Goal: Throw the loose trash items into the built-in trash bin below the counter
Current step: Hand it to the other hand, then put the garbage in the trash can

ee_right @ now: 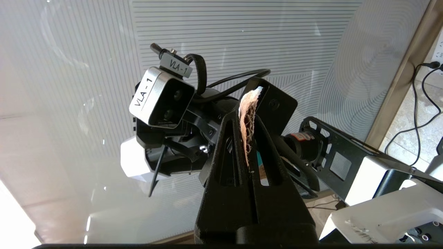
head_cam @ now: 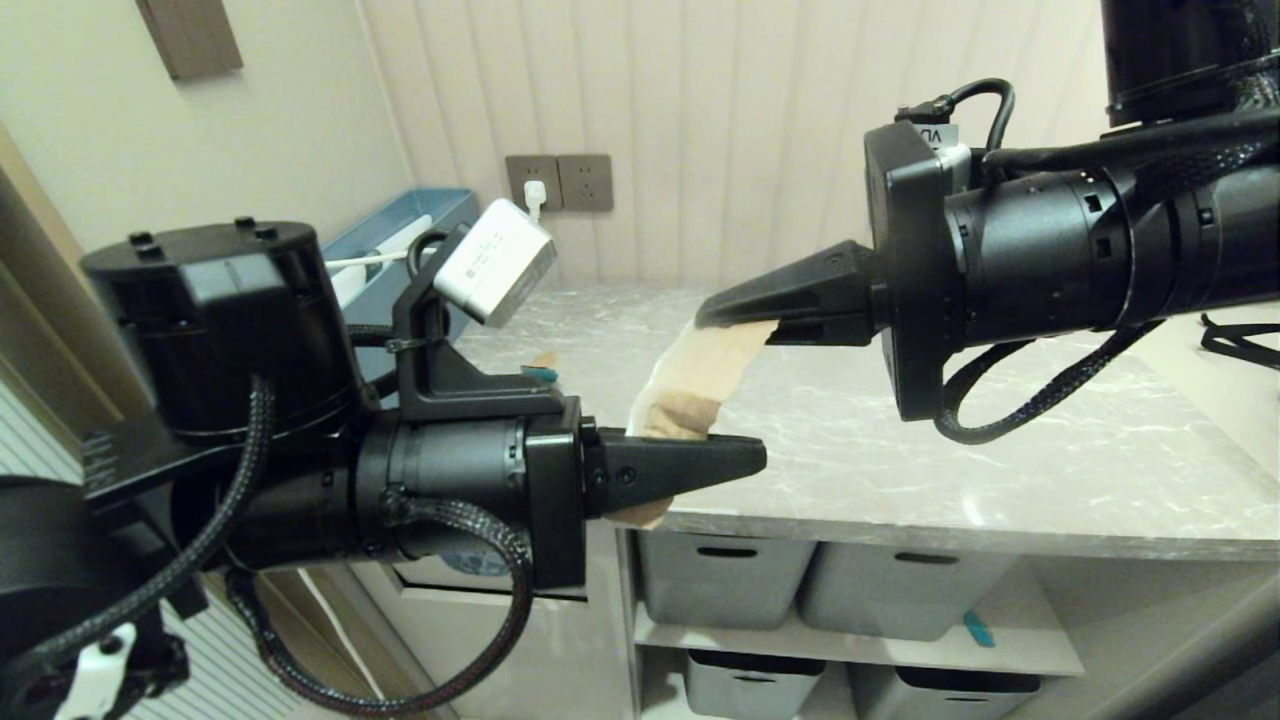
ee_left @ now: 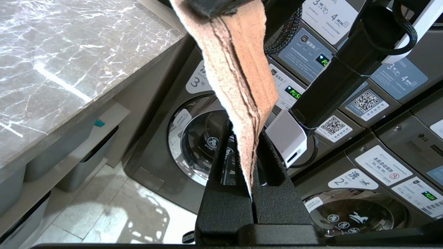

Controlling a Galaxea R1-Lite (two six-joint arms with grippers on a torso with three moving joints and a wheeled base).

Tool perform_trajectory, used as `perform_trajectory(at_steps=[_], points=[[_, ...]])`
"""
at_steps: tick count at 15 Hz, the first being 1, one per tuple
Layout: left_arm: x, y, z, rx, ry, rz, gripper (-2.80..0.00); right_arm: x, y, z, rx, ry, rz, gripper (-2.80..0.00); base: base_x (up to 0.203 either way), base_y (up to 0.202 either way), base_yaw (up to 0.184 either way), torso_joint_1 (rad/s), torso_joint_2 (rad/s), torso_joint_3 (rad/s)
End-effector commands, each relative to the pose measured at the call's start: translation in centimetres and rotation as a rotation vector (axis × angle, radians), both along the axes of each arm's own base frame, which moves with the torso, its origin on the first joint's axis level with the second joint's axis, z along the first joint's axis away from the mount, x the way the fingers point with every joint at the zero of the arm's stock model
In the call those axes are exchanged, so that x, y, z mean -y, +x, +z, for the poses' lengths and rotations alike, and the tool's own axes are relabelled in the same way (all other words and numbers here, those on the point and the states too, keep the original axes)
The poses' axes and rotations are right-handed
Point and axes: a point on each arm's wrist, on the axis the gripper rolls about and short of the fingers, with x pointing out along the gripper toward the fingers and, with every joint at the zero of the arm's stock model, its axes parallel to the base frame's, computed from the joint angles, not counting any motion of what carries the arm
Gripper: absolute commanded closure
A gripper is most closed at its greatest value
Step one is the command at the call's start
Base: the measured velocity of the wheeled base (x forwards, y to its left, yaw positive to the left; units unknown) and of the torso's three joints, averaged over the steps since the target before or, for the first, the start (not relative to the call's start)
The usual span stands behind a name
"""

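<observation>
I should open my right gripper, which has the cardboard's upper end point(head_cam: 732, 344), and move it back before my left gripper takes the cardboard to the trash bin point(head_cam: 474, 563).
A torn strip of brown corrugated cardboard point(head_cam: 700, 375) hangs in the air over the front edge of the grey marble counter point(head_cam: 900, 450). My left gripper point(head_cam: 735, 465) is shut on its lower end, and my right gripper point(head_cam: 725, 318) is shut on its upper end. In the left wrist view the cardboard point(ee_left: 238, 69) runs down between the closed fingers of the left gripper point(ee_left: 245, 138). The right wrist view shows the fluted edge of the cardboard point(ee_right: 247, 103) pinched in the right gripper point(ee_right: 246, 119). The trash bin's beige front point(head_cam: 450, 640) is mostly hidden behind my left arm.
Small brown and teal scraps point(head_cam: 543, 368) lie on the counter's far left. Grey tubs point(head_cam: 725, 580) sit on shelves under the counter. A blue box point(head_cam: 400, 230) stands at the back left wall. Stacked washing machines point(ee_left: 193, 138) stand beside the counter's end.
</observation>
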Motion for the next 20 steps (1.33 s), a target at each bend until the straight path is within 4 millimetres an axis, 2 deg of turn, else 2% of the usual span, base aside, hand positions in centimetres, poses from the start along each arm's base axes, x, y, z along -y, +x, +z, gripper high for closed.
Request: perform_trajectory(at_steps=[1, 2, 6, 8, 10, 13, 15, 17, 19, 20], points=[[0.0, 0.1, -0.1, -0.002, -0.001, 0.000, 0.00, 0.1, -0.1, 0.1, -0.004, 0.005, 0.000, 0.00, 0.000, 0.000, 0.000, 0.000, 0.00, 0.000], [0.0, 0.1, -0.1, -0.004, 0.001, 0.000, 0.00, 0.1, -0.2, 0.1, -0.004, 0.005, 0.001, -2.80, 0.000, 0.000, 0.000, 0.000, 0.00, 0.000], [-0.1, 0.2, -0.1, -0.008, 0.000, 0.009, 0.00, 0.7, -0.6, 0.2, -0.002, 0.006, -0.007, -2.80, 0.000, 0.000, 0.000, 0.000, 0.00, 0.000], [-0.5, 0.9, -0.3, -0.015, 0.001, 0.082, 0.00, 2.0, 0.0, 0.5, 0.009, 0.012, -0.061, -2.80, 0.000, 0.000, 0.000, 0.000, 0.00, 0.000], [-1.8, 2.4, -0.5, -0.023, 0.002, 0.219, 0.00, 5.3, 0.0, 1.6, 0.050, 0.032, -0.167, -2.80, 0.000, 0.000, 0.000, 0.000, 0.00, 0.000], [-4.7, 5.0, -0.9, -0.027, 0.011, 0.385, 0.00, 11.8, -0.7, 2.5, 0.138, 0.021, -0.434, -2.80, 0.000, 0.000, 0.000, 0.000, 0.00, 0.000], [-6.5, 6.1, -0.8, -0.019, 0.007, 0.499, 0.00, 14.4, -2.7, 0.3, 0.201, -0.118, -0.616, -2.80, 0.000, 0.000, 0.000, 0.000, 0.00, 0.000], [-7.1, 6.2, -0.3, 0.008, 0.003, 0.535, 0.00, 15.6, -5.2, -3.6, 0.289, -0.369, -0.711, -2.80, 0.000, 0.000, 0.000, 0.000, 0.00, 0.000], [-7.2, 6.0, -1.3, 0.054, 0.054, 0.566, 0.00, 16.9, -9.4, -7.5, 0.403, -0.638, -0.738, -2.80, 0.000, 0.000, 0.000, 0.000, 0.00, 0.000], [-7.4, 5.7, -1.8, 0.071, 0.079, 0.568, 0.00, 17.3, -11.3, -9.4, 0.441, -0.732, -0.736, 0.00, 0.000, 0.000, 0.000, 0.000, 0.00, 0.000]])
